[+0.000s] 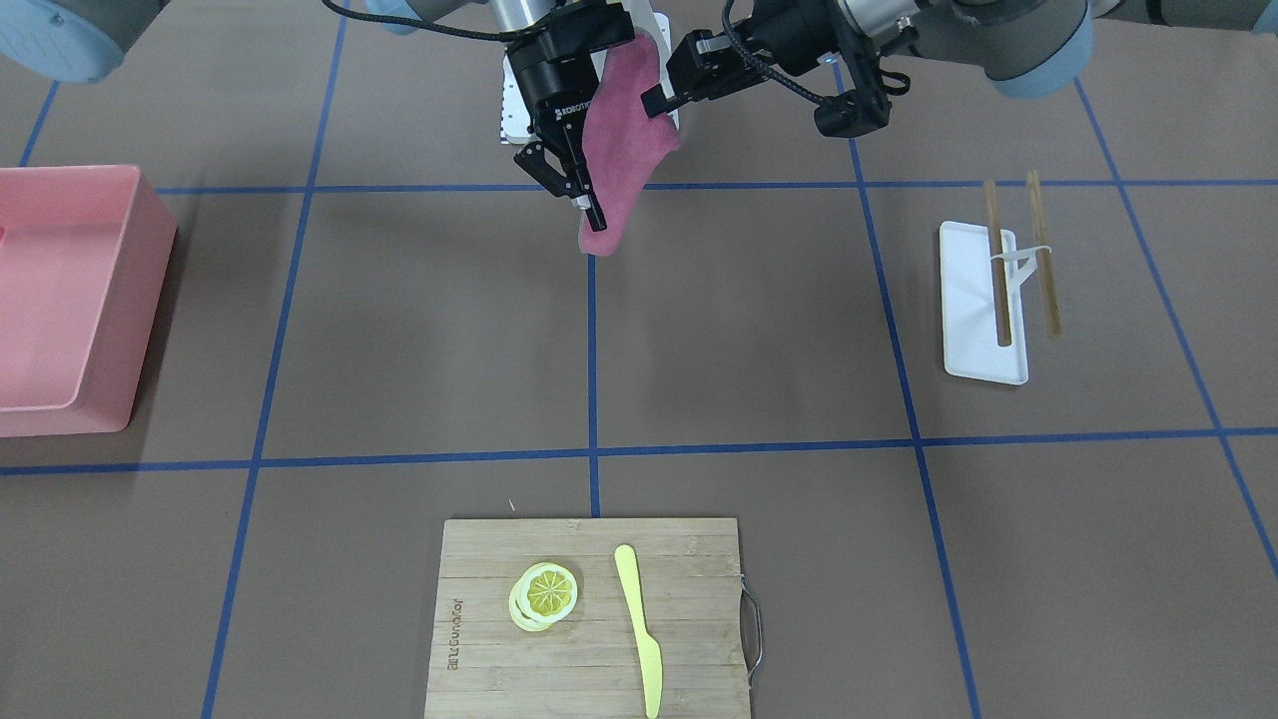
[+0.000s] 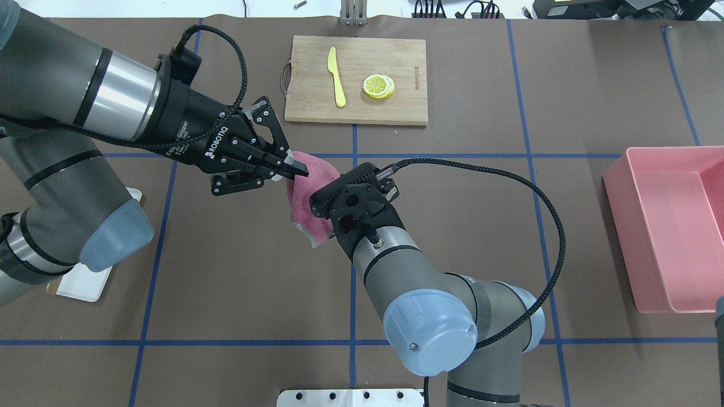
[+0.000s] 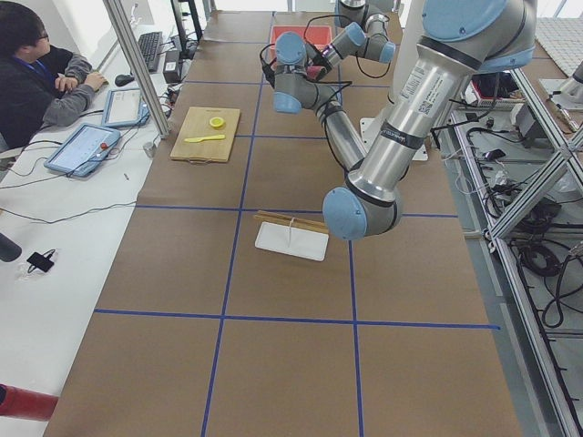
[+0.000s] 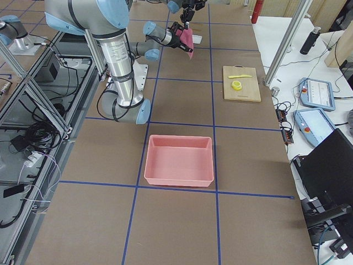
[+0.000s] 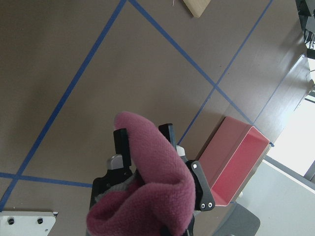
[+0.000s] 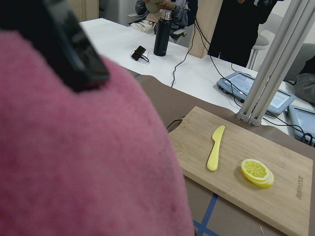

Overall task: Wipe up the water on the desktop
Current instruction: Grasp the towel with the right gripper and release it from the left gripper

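Observation:
The loose part of the pink cloth (image 1: 625, 132) will flop over next to the robot's right gripper when the robot carries the cloth, because the cloth hangs bunched up with a drooping lower end (image 1: 604, 236).
A pink cloth (image 1: 624, 140) hangs in the air above the brown desktop (image 1: 749, 320), near the robot's base. My left gripper (image 1: 654, 100) is shut on the cloth's upper edge; in the overhead view its fingertips (image 2: 298, 169) pinch the cloth (image 2: 308, 195). In the left wrist view the cloth (image 5: 157, 182) bulges between the fingers (image 5: 121, 142). My right gripper (image 1: 564, 190) points down with its jaws shut on the cloth too. The cloth (image 6: 74, 147) fills the left part of the right wrist view. I can make out no water on the desktop.
A pink bin (image 1: 70, 300) stands at the robot's right end of the desktop. A bamboo cutting board (image 1: 689, 599) with a lemon slice (image 1: 544, 591) and a yellow knife (image 1: 639, 629) lies at the far edge. A white tray (image 1: 983, 350) with chopsticks lies on the robot's left.

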